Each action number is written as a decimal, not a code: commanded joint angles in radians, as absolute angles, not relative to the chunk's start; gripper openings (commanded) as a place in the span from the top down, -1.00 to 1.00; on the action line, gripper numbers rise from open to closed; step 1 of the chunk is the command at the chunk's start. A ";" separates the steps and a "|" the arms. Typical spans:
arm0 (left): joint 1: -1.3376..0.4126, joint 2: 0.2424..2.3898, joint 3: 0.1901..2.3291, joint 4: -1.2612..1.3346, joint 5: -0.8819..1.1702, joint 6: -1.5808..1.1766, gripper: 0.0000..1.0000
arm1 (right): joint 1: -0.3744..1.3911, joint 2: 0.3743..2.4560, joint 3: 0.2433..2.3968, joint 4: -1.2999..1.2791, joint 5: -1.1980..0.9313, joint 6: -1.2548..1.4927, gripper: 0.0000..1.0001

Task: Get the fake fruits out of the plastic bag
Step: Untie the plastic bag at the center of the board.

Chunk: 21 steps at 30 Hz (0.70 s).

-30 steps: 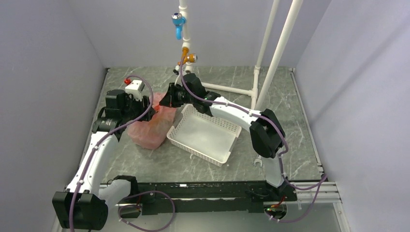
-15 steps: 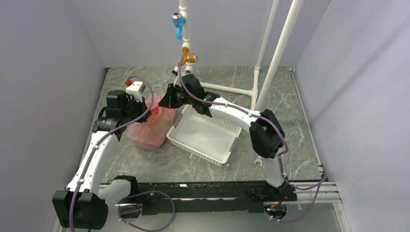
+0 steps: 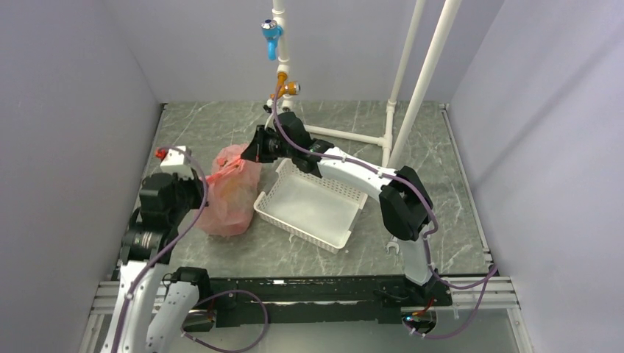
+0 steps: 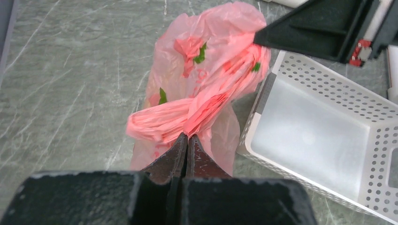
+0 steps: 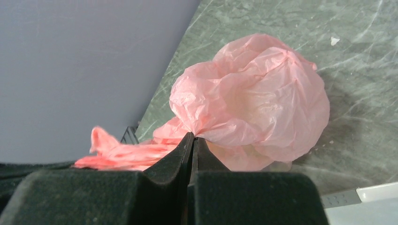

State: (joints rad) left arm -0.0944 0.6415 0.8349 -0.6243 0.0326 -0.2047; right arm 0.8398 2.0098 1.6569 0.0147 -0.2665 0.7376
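Observation:
I should first open my right gripper and let go of the film (image 4: 253, 50), because the taut, twisted handle (image 4: 210, 106) runs across the bag's opening to where my right gripper is pinching.
The pink plastic bag (image 3: 229, 197) stands bunched on the table, left of the basket. My left gripper (image 3: 205, 181) is shut on one twisted handle of the plastic bag (image 4: 206, 89), and the handle is stretched taut toward the left gripper (image 4: 187, 136). At the bag's far top edge my right gripper (image 3: 246, 157) is shut on a pinch of the plastic bag (image 5: 263, 98); the right gripper (image 5: 193, 136) has its jaws pressed together on the film. The fake fruits are hidden inside the bag.
A white slotted basket (image 3: 346, 193) lies right beside the bag, its rim (image 4: 256, 110) touching it. White pipes (image 3: 413, 95) and a blue tap (image 3: 271, 33) rise at the back. The grey wall (image 5: 84, 65) is close on the left.
My left gripper shut on the bag's handle and drew back toward the near left, pulling the handle taut and the bag more upright. The right gripper stayed put, still shut.

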 commanded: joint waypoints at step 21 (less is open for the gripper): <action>-0.082 0.325 0.654 -0.539 0.081 -0.236 1.00 | 0.893 1.831 1.643 -0.114 -0.180 0.620 -0.36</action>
State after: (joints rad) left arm -0.0933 0.3077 0.6449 -0.5846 0.0395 -0.2451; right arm 0.8680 1.9781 1.7111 -0.1589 -0.2203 0.6426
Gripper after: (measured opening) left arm 0.013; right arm 0.648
